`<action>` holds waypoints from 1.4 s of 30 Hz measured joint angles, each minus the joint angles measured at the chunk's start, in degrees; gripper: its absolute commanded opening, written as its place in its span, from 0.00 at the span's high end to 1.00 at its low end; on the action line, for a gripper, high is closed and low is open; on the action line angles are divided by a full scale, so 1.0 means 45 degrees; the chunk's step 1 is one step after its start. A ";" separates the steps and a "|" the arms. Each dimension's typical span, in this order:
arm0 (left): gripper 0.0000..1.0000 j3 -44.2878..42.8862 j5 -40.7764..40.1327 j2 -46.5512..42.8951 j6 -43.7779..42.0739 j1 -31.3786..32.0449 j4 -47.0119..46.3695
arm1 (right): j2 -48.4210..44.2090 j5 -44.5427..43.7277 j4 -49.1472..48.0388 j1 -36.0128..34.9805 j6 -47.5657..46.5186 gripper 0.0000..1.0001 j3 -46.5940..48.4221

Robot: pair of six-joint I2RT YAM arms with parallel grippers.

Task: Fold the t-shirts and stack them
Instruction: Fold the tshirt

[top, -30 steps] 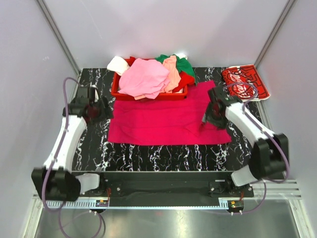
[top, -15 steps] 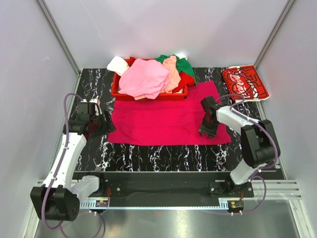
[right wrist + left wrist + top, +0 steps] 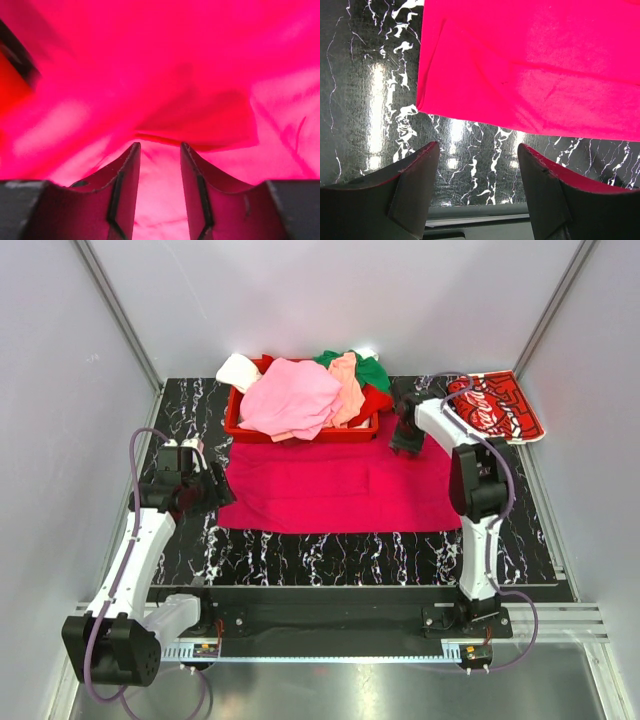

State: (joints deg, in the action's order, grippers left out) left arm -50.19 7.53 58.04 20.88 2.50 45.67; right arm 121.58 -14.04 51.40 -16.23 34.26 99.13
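Note:
The magenta t-shirt's far edge (image 3: 300, 444) is covered by the basket, so the robot's left gripper and right gripper should pull the t-shirt's near corners (image 3: 223, 526) toward the robot before folding.
A plain magenta t-shirt (image 3: 330, 485) lies spread flat on the black marbled table. My left gripper (image 3: 212, 490) is open and empty over bare table just off the shirt's near-left corner (image 3: 427, 102); its fingers (image 3: 415, 175) hold nothing. My right gripper (image 3: 405, 435) is low over the shirt's far right part, beside the basket. Its jaws stand a little apart, with magenta cloth (image 3: 150, 60) filling the view and a fold edge at its fingertips (image 3: 134, 150). A folded red Coca-Cola t-shirt (image 3: 495, 405) lies at the far right.
A red plastic basket (image 3: 300, 432) stands at the back centre, heaped with a pink tee (image 3: 293, 395), a peach one (image 3: 347, 385), a green one (image 3: 372, 370) and a white one (image 3: 238, 370). Grey walls close in on both sides.
My right gripper has moved from the shirt's right edge away to its far right corner by the basket. My left gripper shifted slightly nearer, then held still.

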 measured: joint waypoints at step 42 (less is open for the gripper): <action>0.51 0.3861 -0.0967 0.3162 0.5124 0.0000 -0.4877 | -0.8442 0.3002 -0.3662 0.4697 0.0918 0.35 -1.2361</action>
State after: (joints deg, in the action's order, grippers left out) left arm -32.82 3.18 72.27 43.94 2.50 23.73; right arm 83.59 -0.54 34.92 4.91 38.39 43.51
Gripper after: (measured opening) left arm 0.586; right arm 0.720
